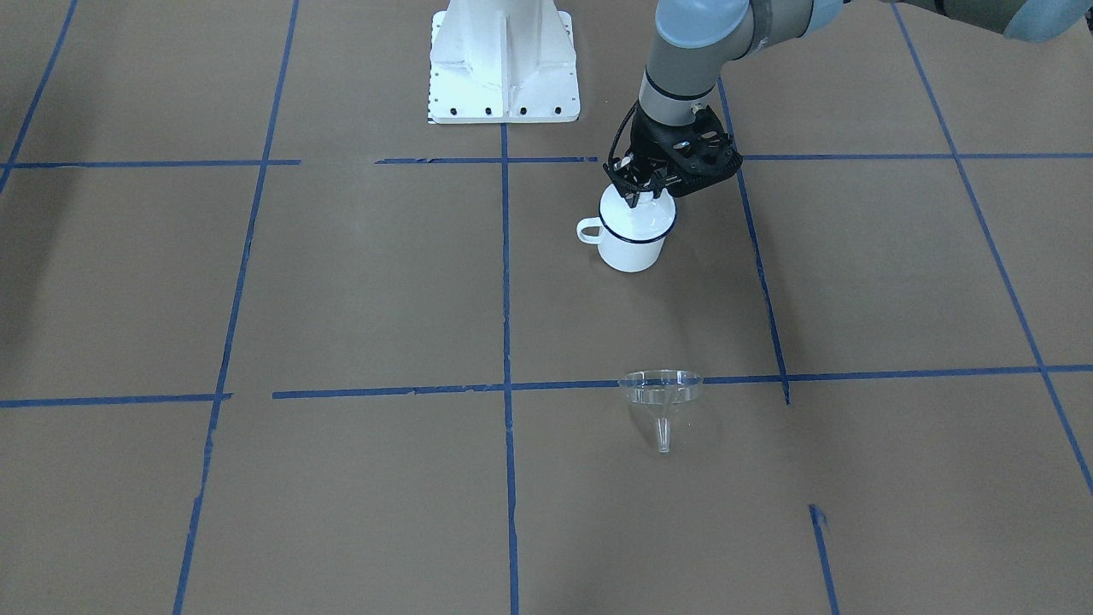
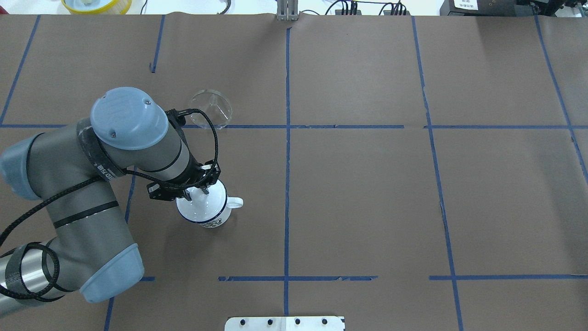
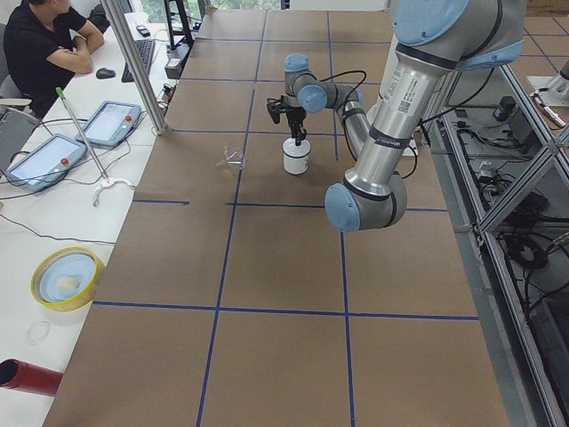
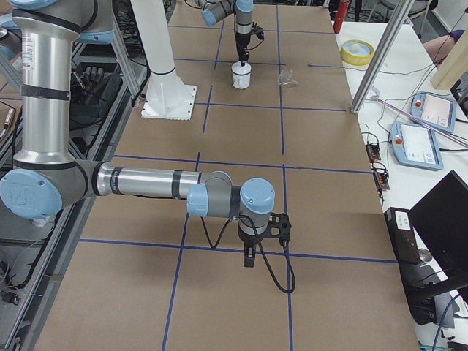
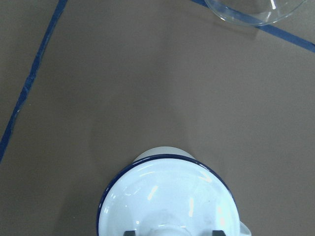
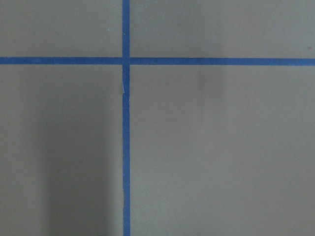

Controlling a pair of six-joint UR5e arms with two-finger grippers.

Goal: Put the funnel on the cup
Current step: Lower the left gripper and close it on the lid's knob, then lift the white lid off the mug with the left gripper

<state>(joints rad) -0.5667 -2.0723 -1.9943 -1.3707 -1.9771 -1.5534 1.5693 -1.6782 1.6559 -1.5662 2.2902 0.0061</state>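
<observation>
The lid (image 1: 640, 219) rests inside the cup's dark blue rim (image 1: 637, 241), so it will come off and leave the cup standing when I lift.
The cup (image 1: 632, 249) is a white enamel mug with a dark blue rim and stands upright, handle toward the table's middle. It also shows from overhead (image 2: 210, 221). A white domed lid (image 5: 167, 196) covers it. My left gripper (image 1: 636, 195) hangs straight over the lid (image 2: 202, 207). Its jaws stand either side of the lid's knob with small gaps, so it is open. The clear funnel (image 1: 659, 391) lies on its side farther out on the table (image 2: 210, 109), apart from the mug. My right gripper (image 4: 248, 256) shows only in the exterior right view, so I cannot tell its state.
The white robot base plate (image 1: 504, 68) sits at the table's robot edge. A yellow bowl (image 3: 67, 277) and a red cylinder (image 3: 27, 378) lie off the brown paper on the operators' side. An operator (image 3: 49, 44) sits there with tablets (image 3: 107, 123).
</observation>
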